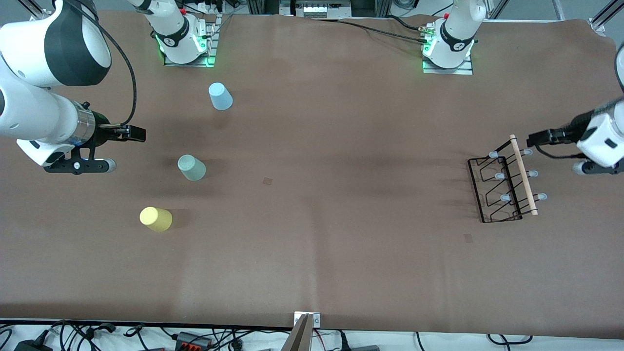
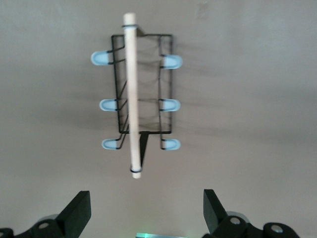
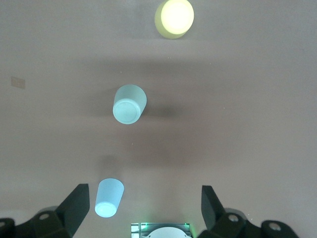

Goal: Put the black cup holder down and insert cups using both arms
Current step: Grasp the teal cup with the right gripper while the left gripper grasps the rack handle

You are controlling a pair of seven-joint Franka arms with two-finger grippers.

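Observation:
My gripper will bring the whole black cup holder [image 1: 504, 186] along upright when it lifts the wooden rod, because black loops [image 1: 534, 210] hold both ends of the rod.
The black cup holder [image 1: 504, 187], a black wire rack with a wooden rod handle [image 1: 523, 174] and light-blue-tipped pegs, stands on the table toward the left arm's end. It also shows in the left wrist view [image 2: 141, 94]. My left gripper [image 1: 535, 138] hangs open and empty beside it, apart from it [image 2: 147, 208]. The light blue cup [image 1: 220, 96], the pale green cup [image 1: 191, 167] and the yellow cup [image 1: 156, 219] stand apart toward the right arm's end. My right gripper [image 1: 138, 133] is open and empty beside them [image 3: 146, 206]. The right wrist view shows the blue cup [image 3: 109, 197], the green cup [image 3: 129, 103] and the yellow cup [image 3: 174, 18].
The brown table cover [image 1: 312, 195] has small tape marks [image 1: 267, 181] near the middle and one nearer the front camera than the holder [image 1: 468, 238]. The arm bases [image 1: 185, 41] [image 1: 448, 46] stand at the table's edge farthest from the front camera.

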